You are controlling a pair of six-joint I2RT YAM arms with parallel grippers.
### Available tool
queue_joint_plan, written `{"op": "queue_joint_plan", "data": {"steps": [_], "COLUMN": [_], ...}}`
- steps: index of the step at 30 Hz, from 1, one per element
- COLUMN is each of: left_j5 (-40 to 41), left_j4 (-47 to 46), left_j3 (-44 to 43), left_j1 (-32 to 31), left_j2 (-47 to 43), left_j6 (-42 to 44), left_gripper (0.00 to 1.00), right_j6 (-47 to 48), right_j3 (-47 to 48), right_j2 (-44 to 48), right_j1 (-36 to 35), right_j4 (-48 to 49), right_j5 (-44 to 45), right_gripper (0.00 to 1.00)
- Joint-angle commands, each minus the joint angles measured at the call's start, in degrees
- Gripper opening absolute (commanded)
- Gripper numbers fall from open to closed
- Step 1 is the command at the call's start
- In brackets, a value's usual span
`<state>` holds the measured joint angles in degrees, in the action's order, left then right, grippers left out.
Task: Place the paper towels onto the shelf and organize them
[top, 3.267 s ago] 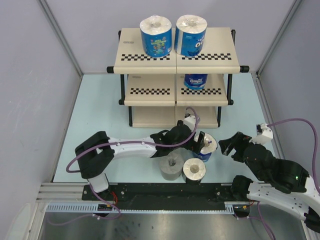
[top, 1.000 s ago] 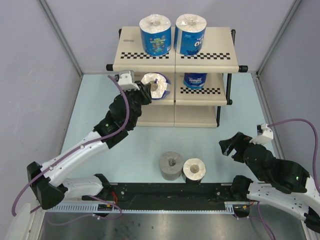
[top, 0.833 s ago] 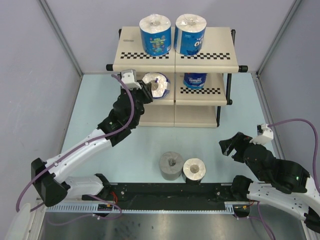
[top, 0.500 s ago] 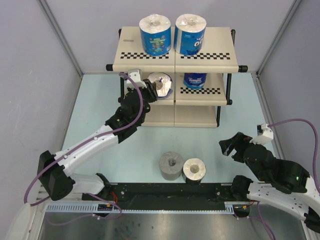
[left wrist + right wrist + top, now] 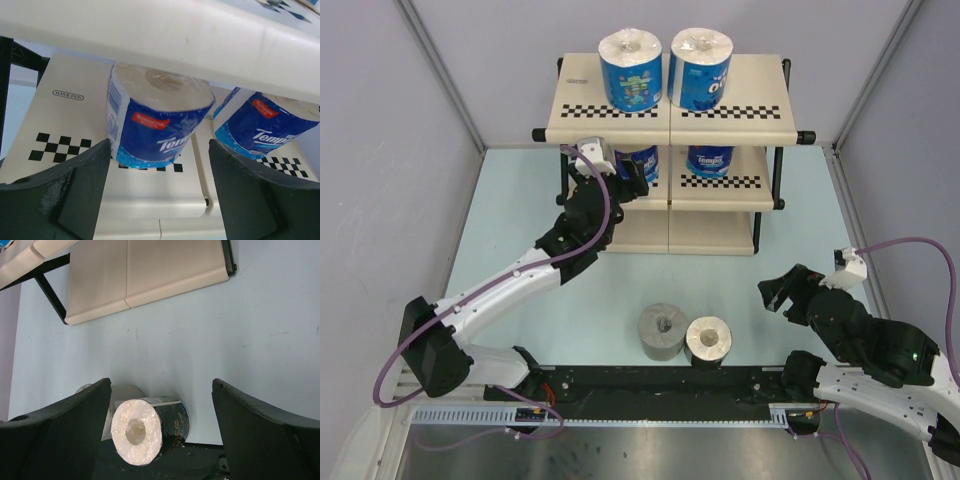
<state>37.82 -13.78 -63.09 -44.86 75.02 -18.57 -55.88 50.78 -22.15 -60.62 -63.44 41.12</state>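
Observation:
I should close my right gripper and push the roll nearer its side [image 5: 710, 160] toward the other, since a gap [image 5: 673, 165] separates the blue-wrapped rolls on the middle board.
The shelf [image 5: 740, 100] stands at the back. Two blue-wrapped rolls [image 5: 632, 68] [image 5: 701, 68] stand on its top board. Two more stand on the middle board, one on the right [image 5: 711, 160] and one on the left [image 5: 638, 160]. My left gripper [image 5: 623, 175] is open just in front of the left one [image 5: 155, 125], its fingers wide apart and not touching it. The grey roll [image 5: 663, 331] and the dark-wrapped roll [image 5: 708, 340] sit on the table by the arm bases. My right gripper [image 5: 782, 292] is open and empty above the table; the dark roll [image 5: 150, 430] shows below it.
The bottom board [image 5: 145, 280] of the shelf holds nothing that I can see. Grey walls close in the pale blue table [image 5: 520, 240] on the left, back and right. A black rail [image 5: 650, 385] runs along the near edge.
My left gripper carried a blue-wrapped roll forward under the top board, set it upright on the left of the middle board and let go. The right arm has not moved.

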Motion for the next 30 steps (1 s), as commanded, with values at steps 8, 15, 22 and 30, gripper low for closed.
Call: {"op": "queue_joint_plan", "data": {"steps": [8, 15, 22, 30], "left_j5": [-1.0, -5.0, -16.1, -25.0], "left_j4": [1.0, 0.8, -1.1, -5.9], "left_j3": [3.7, 12.1, 15.5, 18.2], "left_j1": [0.3, 0.3, 4.7, 11.6], "left_j2": [-8.2, -16.6, -17.0, -17.1], "left_j6": [-2.7, -6.2, -13.5, -19.8], "left_gripper": [0.88, 0.97, 0.98, 0.97], "right_j6": [0.4, 7.6, 18.0, 21.5], "right_j3": [1.3, 1.4, -0.2, -8.1], "right_j2": [0.0, -4.6, -14.8, -18.5], "right_j1": [0.2, 0.2, 2.7, 17.5], "right_j4": [1.5, 14.3, 36.4, 66.0], "right_j5": [1.9, 3.5, 8.2, -8.1], "right_gripper": [0.87, 0.82, 0.87, 0.67]}}
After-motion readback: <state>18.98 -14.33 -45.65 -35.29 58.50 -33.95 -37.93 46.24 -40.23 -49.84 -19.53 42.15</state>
